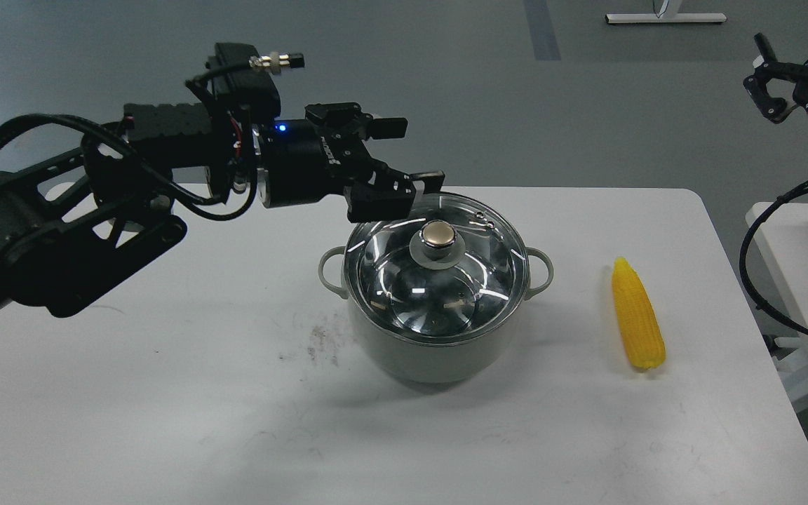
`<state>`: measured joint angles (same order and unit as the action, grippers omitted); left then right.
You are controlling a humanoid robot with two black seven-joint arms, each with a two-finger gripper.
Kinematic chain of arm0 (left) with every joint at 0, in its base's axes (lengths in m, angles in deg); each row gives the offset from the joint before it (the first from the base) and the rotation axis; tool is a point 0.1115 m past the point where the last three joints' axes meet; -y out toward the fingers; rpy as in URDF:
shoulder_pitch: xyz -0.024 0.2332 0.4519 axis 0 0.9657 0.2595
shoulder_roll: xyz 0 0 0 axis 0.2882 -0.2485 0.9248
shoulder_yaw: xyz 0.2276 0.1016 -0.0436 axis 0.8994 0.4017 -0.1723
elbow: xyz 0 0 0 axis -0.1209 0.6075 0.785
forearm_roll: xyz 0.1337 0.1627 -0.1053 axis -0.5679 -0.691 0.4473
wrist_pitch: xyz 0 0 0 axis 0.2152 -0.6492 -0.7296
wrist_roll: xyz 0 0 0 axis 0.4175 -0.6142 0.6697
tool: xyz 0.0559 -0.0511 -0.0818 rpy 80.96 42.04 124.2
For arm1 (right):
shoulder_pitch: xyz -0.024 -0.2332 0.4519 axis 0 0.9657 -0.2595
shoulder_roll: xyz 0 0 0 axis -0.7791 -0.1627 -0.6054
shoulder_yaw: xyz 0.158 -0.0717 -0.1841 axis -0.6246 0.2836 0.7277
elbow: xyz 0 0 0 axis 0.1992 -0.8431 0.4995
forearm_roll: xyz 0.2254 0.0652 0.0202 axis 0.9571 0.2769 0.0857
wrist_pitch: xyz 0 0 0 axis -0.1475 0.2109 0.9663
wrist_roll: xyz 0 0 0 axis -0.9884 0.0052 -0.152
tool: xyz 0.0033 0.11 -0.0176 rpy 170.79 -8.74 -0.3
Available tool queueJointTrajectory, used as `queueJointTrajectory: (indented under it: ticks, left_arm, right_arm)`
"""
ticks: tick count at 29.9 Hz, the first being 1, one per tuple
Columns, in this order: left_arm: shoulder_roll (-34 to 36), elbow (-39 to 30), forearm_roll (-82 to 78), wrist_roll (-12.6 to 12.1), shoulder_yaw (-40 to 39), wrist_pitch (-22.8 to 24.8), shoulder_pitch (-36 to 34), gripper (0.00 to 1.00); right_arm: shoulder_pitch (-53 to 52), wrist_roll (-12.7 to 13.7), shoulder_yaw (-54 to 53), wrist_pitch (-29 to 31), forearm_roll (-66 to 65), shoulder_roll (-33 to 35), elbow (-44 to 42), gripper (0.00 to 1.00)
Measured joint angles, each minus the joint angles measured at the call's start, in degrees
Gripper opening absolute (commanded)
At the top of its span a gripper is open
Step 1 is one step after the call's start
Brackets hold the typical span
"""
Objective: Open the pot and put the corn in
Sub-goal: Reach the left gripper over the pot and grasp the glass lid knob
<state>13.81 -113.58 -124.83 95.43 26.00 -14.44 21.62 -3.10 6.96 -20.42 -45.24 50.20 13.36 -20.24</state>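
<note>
Only shiny metal (pixel 426 304) can be seen through the glass lid. I should expect an empty pot (pixel 433 360) when I raise the lid by its knob.
The pale grey-green pot (pixel 439 354) stands in the middle of the white table (pixel 165 393), closed by a round glass lid (pixel 404 280) with a brass-coloured knob (pixel 439 235). The yellow corn (pixel 637 315) lies on the table to the right of the pot, pointed end away from me. My left gripper (pixel 421 154) is open and empty, held just above the lid's far left rim, up and left of the knob. My right gripper (pixel 765 73) hangs high off the table's far right corner, fingers apart and empty.
A scuffed dark smudge (pixel 320 344) marks the table left of the pot. A second white table (pixel 797 280) stands at the right edge with my right arm's cables in front of it. Grey floor lies beyond the table's far edge.
</note>
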Motion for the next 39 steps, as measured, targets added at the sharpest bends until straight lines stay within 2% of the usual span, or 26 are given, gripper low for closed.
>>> queueJointTrajectory:
  ticks: [3, 7, 14, 20, 22, 28, 33, 35, 39]
  left_arm:
    - [-1.0, 1.41, -1.44, 0.14, 3.05, -1.19, -0.22, 0.91]
    - [-3.93, 3.59, -1.46, -0.08, 4.68, -1.48, 0.15, 0.82]
    - [-10.04, 9.94, -1.08, -0.16, 4.96, -2.03, 1.78, 0.81]
    - [-10.82, 14.39, -1.44, -0.1, 6.04, -4.1, 1.88, 0.81]
    - [-10.8, 15.4, -1.36, 0.03, 6.61, -5.01, 1.9, 0.76]
    - [-10.69, 16.15, -1.27, 0.18, 9.71, -8.24, 1.99, 0.75]
    - [-10.66, 15.83, -1.27, 0.24, 10.13, -9.07, 1.84, 0.63]
    - [-10.63, 15.57, -1.29, 0.25, 10.13, -9.13, 1.63, 0.48]
    - [-10.62, 15.41, -1.32, 0.25, 10.12, -9.15, 1.47, 0.35]
  right_arm:
    - [0.0, 0.0, 0.05, 0.0, 0.0, -0.03, 0.09, 1.0]
    - [0.01, 0.0, 0.06, 0.0, 0.0, 0.04, 0.09, 1.0]
    - [0.04, 0.0, 0.04, 0.0, -0.01, 0.1, -0.08, 1.0]
    - [0.02, 0.0, -0.03, 0.0, -0.01, 0.18, -0.07, 1.0]
    - [0.01, 0.0, -0.04, 0.0, -0.01, 0.22, -0.04, 1.0]
    - [-0.01, 0.0, -0.05, 0.0, -0.01, -0.04, 0.1, 1.0]
    - [-0.01, 0.0, -0.05, 0.0, -0.01, -0.2, 0.23, 1.0]
    - [-0.01, 0.0, -0.05, 0.0, -0.01, -0.21, 0.23, 1.0]
    - [-0.01, 0.0, -0.03, 0.0, -0.01, -0.19, 0.23, 1.0]
